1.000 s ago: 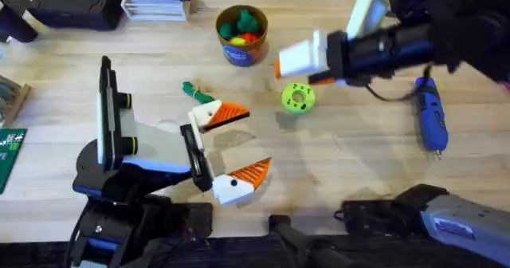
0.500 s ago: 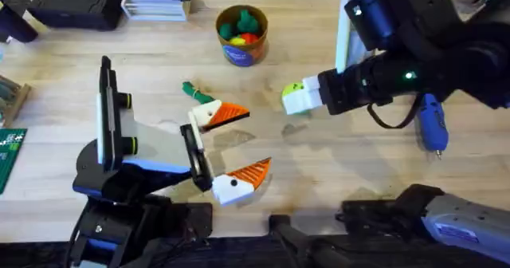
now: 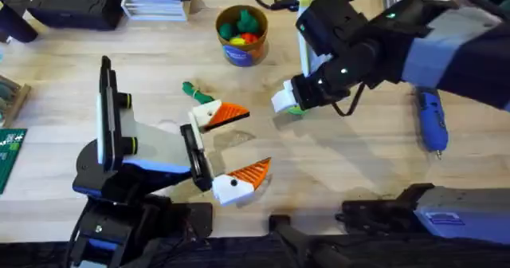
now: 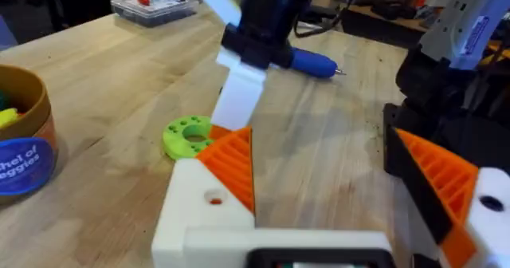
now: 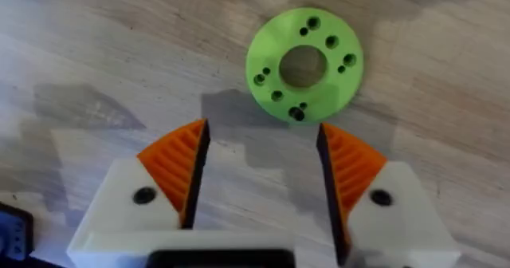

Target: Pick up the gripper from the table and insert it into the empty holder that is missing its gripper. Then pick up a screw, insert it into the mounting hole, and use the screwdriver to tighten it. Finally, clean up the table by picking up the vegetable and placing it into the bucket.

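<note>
The thin dark screw has its head sticking up from an edge hole, so I expect it to come loose when I lift it and leave the lime-green disc lying.
My left gripper rests open low over the table, an orange ribbed pad on each of its white fingers. The right gripper points down, open and empty, with both orange pads fitted. Its tips hang just short of a lime-green disc. A dark green vegetable lies just beyond the left gripper's far finger. The orange-brown bucket with a blue label stands at the back holding toy food. At the right lies the blue screwdriver. A loose gripper, an empty holder and a screw are out of view.
The lime-green disc lies between bucket and screwdriver, half under the right gripper. A black case and a stack of white boxes sit at the back left. A green circuit board lies at the left edge.
The right arm has swung left and its gripper has tipped downward over the lime-green disc. The left arm has not moved.
</note>
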{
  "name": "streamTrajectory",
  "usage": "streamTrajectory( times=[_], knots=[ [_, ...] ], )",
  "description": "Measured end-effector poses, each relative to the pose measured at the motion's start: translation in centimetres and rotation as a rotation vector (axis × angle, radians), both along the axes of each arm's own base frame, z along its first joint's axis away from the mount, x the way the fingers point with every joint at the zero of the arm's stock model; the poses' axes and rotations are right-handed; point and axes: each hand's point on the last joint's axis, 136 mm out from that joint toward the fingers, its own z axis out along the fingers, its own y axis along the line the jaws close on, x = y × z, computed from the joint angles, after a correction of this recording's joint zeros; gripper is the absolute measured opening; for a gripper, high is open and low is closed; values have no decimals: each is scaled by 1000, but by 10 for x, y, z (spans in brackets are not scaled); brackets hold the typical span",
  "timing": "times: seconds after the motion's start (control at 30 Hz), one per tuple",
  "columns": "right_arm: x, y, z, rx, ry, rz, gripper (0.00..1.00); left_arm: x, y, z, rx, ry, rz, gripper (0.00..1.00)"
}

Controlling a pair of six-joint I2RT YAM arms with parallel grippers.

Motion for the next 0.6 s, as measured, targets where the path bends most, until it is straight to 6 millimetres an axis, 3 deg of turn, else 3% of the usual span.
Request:
streamTrajectory(
  times=[0.1,0.3,0.43,0.6],
  knots=[
    [1,-3,-11,-33,24,-4,691,0,0,0,0,0,0,985],
    [2,-9,-32,-101,62,-8,634,0,0,0,0,0,0,987],
    [4,-11,-37,-119,60,-12,619,0,0,0,0,0,0,986],
    [11,-8,-36,-111,33,-15,532,0,0,0,0,0,0,986]
  ],
)
